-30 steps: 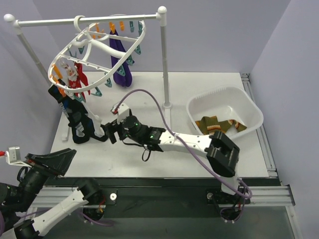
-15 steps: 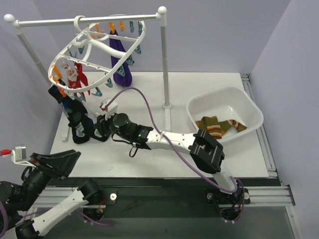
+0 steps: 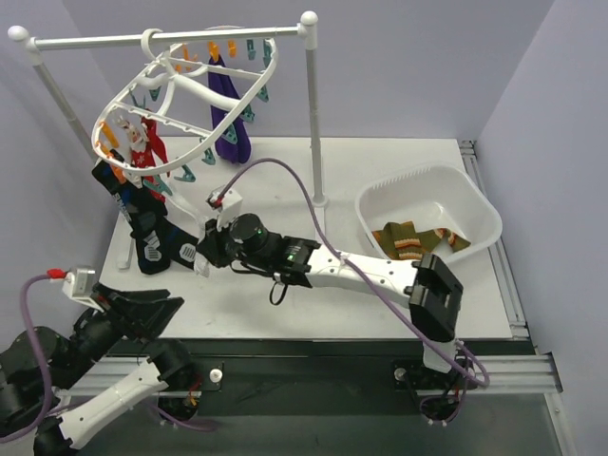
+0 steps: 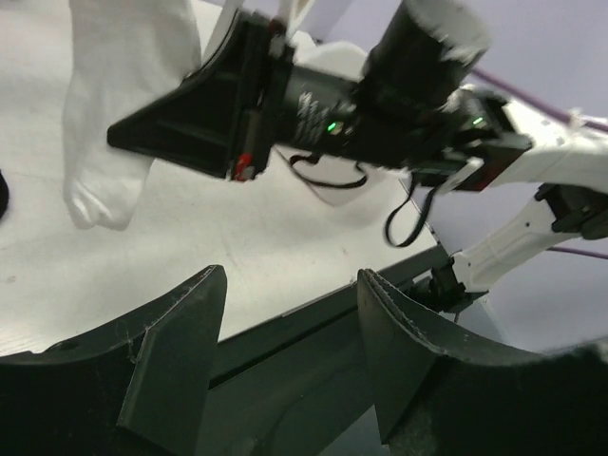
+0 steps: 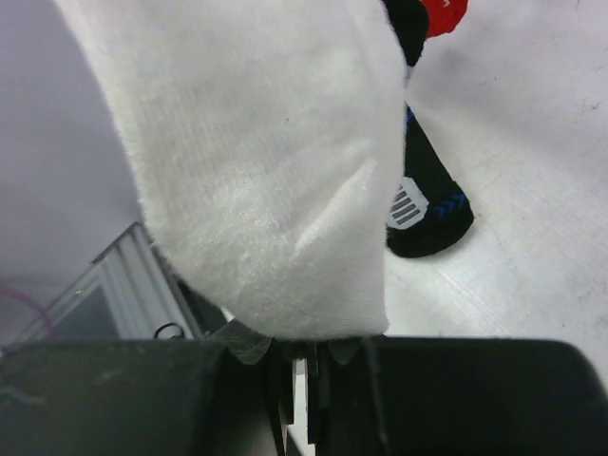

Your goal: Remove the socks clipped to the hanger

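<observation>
I should steady the sock's toe [image 3: 201, 265] with my left gripper while my right gripper regrips higher, because my right gripper holds the white sock [image 3: 190, 210] far below the teal clip.
The white hanger [image 3: 180, 104] hangs from the rail with a purple sock [image 3: 231, 123], a red-and-white sock [image 3: 142, 142] and a black-navy sock [image 3: 147, 233] clipped to it. My right gripper [image 3: 204, 249] reaches left under the hanger and is shut on a white sock [image 5: 256, 161], whose toe [image 4: 95, 204] dangles well above the table. Its upper end runs out of both wrist views. The black-navy sock [image 5: 423, 209] hangs just behind it. My left gripper [image 4: 290, 275] stands open and empty at the near left, off the table's front edge.
A white basin [image 3: 475, 195] at the right holds olive striped socks [image 3: 413, 239]. The white rail stand's right pole [image 3: 313, 114] rises mid-table and its left pole [image 3: 57, 95] stands by the left wall. A purple cable [image 3: 285, 176] arcs over the right arm.
My right gripper went left to the white sock and shut on it, then drew back slightly right. My left gripper came down toward the table edge and opened wider.
</observation>
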Controlling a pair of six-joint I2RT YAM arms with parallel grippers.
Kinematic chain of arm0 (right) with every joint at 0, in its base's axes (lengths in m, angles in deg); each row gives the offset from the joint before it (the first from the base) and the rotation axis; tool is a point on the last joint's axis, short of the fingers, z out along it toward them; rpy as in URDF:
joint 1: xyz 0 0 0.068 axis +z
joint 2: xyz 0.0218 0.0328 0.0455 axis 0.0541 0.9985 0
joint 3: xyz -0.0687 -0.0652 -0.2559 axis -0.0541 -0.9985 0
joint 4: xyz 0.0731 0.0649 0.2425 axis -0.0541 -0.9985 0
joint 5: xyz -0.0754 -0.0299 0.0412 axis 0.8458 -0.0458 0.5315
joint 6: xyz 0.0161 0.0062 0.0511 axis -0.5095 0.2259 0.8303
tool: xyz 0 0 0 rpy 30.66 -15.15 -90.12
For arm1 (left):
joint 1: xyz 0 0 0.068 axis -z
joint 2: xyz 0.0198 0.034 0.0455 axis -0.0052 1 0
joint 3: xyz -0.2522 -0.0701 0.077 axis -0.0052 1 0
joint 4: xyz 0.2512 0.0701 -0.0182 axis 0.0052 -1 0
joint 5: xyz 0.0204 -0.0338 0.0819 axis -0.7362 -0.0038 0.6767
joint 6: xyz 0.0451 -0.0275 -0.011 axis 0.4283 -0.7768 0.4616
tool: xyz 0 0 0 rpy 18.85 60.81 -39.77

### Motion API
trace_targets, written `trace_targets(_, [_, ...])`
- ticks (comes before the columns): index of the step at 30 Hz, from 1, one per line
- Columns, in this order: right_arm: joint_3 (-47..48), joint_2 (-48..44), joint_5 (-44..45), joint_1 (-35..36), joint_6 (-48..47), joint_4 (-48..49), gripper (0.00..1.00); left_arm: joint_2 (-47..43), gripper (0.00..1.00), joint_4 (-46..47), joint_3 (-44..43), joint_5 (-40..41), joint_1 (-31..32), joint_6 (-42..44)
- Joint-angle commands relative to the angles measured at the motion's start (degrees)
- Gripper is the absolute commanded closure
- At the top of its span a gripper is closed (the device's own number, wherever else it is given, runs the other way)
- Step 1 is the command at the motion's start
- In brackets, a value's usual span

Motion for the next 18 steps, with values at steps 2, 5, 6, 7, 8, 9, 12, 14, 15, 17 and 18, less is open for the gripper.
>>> trace_targets(2, [1.68, -9.93, -8.78, -3.21, 5.84, -11.95, 1.00, 3.23, 0.31, 7.34, 3.39, -5.76, 0.40, 0.47])
trace_targets(5, [0.45, -12.92, -13.70, -4.97, 7.34, -14.68, 1.00, 5.06, 0.31, 12.51, 6.11, -8.83, 0.40, 0.20])
trace_targets(6, [0.19, -13.54, -15.02, -5.32, 7.61, -15.22, 1.00, 5.77, 0.31, 13.40, 7.08, -9.62, 0.40, 0.12])
trace_targets(7, [-0.25, -14.94, -16.60, -6.02, 8.31, -15.83, 1.00, 6.47, 0.31, 14.19, 7.61, -10.33, 0.31, 0.12])
trace_targets(8, [-1.12, -15.82, -17.48, -6.20, 8.49, -16.36, 1.00, 7.96, 0.31, 15.42, 7.96, -11.29, 0.31, 0.03])
trace_targets(9, [-1.66, -16.70, -18.45, -6.38, 8.58, -16.36, 1.00, 8.67, 0.31, 15.87, 8.40, -11.56, 0.40, -0.06])
trace_targets(12, [-3.41, -19.86, -22.23, -7.43, 10.06, -16.80, 1.00, 10.87, 0.31, 19.03, 9.98, -13.05, 0.31, -0.32])
trace_targets(14, [-4.47, -22.06, -24.60, -8.13, 11.38, -17.15, 1.00, 12.18, 0.30, 21.31, 11.48, -13.85, 0.31, -1.20])
trace_targets(15, [-4.91, -22.77, -25.22, -8.22, 11.65, -17.24, 1.00, 12.63, 0.28, 21.93, 11.83, -14.03, 0.31, -1.38])
trace_targets(17, [-5.79, -25.05, -26.28, -8.40, 12.18, -17.24, 1.00, 13.59, 0.27, 22.99, 12.36, -13.77, 0.31, -1.99])
trace_targets(18, [-6.75, -25.75, -26.46, -8.40, 12.79, -17.24, 1.00, 13.86, 0.27, 22.90, 12.53, -12.55, 0.31, -2.34])
